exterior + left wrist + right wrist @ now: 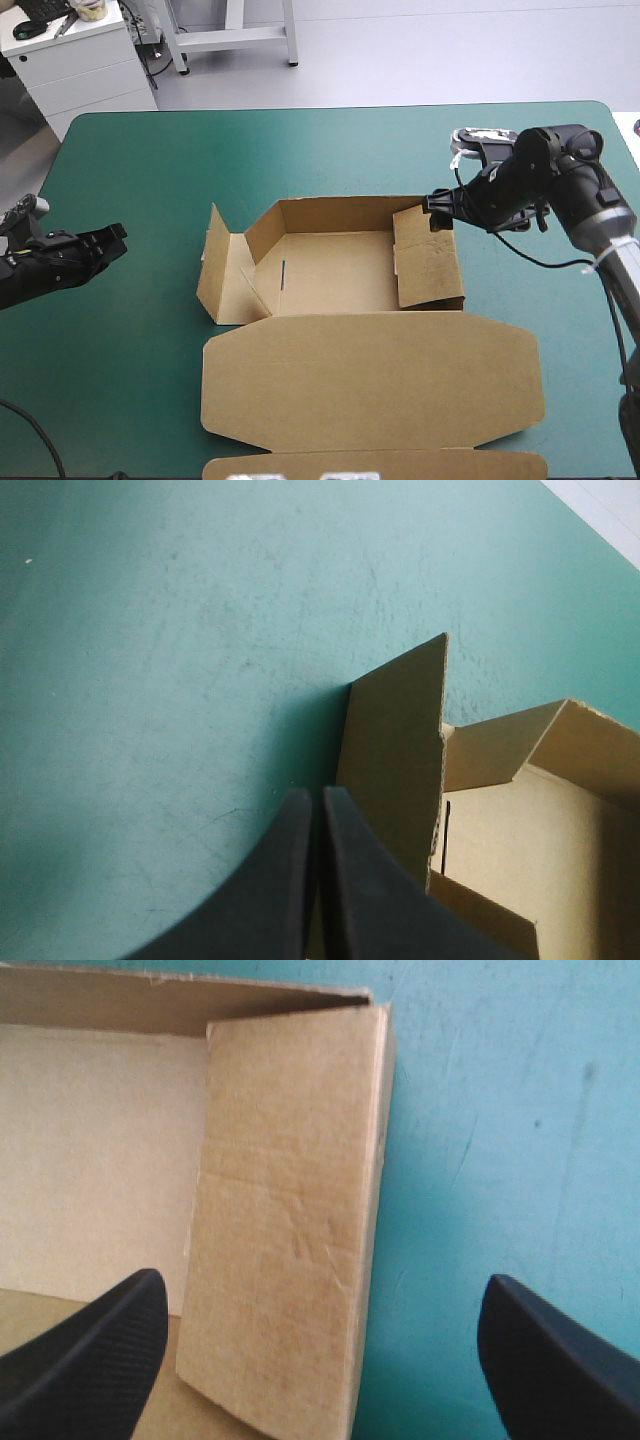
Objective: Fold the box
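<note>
The box's side's inner panel (428, 258) leans inward from a rounded crease (458, 262), so I expect it to go flat when I squeeze it and pop back when I let go.
The brown box (340, 270) lies mid-table as an open tray. Its back wall is raised, its right wall (428, 255) is folded inward, its left flap (215, 265) stands outward, and its lid (370, 385) lies flat toward the front. My left gripper (105, 243) is shut and empty, well left of the box. In the left wrist view its tips (318, 798) point at the left flap (395, 750). My right gripper (440, 208) hangs open at the right wall's far corner. In the right wrist view its fingers (322, 1285) straddle that wall (290, 1210) without touching it.
Bare teal-green cover (150, 170) surrounds the box on the left, back and right. The lid's end flap (400, 465) reaches the table's front edge. A white cabinet (80, 55) stands beyond the far left corner.
</note>
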{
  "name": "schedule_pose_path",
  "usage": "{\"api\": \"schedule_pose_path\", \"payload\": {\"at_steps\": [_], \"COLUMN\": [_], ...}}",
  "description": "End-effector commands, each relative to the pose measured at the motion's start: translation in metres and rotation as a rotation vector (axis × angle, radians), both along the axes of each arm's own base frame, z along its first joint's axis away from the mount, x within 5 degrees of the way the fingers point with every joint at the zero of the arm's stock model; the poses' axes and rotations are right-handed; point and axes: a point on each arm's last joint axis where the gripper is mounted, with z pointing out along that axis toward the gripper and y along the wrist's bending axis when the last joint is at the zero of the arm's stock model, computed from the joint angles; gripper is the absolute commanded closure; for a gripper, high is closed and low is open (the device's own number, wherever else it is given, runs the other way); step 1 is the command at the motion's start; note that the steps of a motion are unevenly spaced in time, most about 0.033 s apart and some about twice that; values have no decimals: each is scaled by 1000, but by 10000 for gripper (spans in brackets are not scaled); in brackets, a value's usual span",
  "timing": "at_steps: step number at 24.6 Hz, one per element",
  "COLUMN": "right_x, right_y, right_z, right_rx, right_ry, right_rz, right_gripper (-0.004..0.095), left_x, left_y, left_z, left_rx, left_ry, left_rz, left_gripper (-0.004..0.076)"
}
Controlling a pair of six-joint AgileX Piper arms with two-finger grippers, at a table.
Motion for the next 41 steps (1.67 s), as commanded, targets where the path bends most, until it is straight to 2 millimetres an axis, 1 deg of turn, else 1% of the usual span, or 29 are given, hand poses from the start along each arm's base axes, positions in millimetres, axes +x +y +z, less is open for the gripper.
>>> {"api": "schedule_pose_path", "payload": {"at_steps": [1, 4, 8, 9, 11, 15, 22, 24, 27, 29, 30, 31, 33, 34, 35, 37, 41], "right_x": [-25, -28, -25, -20, -13, 1, 20, 24, 25, 25, 24, 23, 24, 24, 25, 23, 9], "right_y": [-8, -9, 0, 4, 5, 9, 19, 21, 21, 21, 21, 21, 21, 21, 21, 20, 15], "right_z": [13, 6, 3, 0, -8, -27, -60, -67, -71, -72, -74, -75, -81, -85, -85, -78, -51], "right_rx": [-6, -12, -2, -8, -34, -55, -39, -40, -43, -48, -56, -59, -79, -90, -94, -89, -89], "right_ry": [-33, -10, -18, -36, -20, 36, 141, 154, 171, 184, 207, 218, 255, 265, 264, 246, 166], "right_rz": [-24, -45, -35, -48, -70, -71, -64, -64, -59, -56, -54, -53, -27, -3, -3, -3, 7], "right_gripper": [126, 126, 126, 126, 126, 127, 127, 127, 132, 206, 317, 386, 641, 879, 918, 909, 909], "left_x": [-1, 0, 0, 0, 0, 0, 0, 1, 1, 1, 1, 1, 1, 0, 0, 0, -3], "left_y": [-2, -1, -1, -1, -1, 0, -1, -1, 0, 0, 0, -1, -1, -1, -1, -1, -1], "left_z": [17, 17, 17, 17, 17, 17, 17, 18, 18, 18, 18, 18, 18, 18, 18, 17, 13], "left_rx": [-23, -31, -34, -35, -35, -41, -49, -49, -49, -49, -52, -59, -83, -85, -85, -79, -34], "left_ry": [-81, -80, -81, -82, -82, -83, -81, -82, -83, -83, -82, -80, -69, -68, -67, -64, -24], "left_rz": [34, 43, 53, 56, 56, 64, 68, 71, 73, 73, 75, 80, 91, 91, 90, 89, 57], "left_gripper": [717, 717, 717, 717, 717, 717, 717, 717, 717, 717, 717, 717, 717, 717, 717, 717, 717]}}
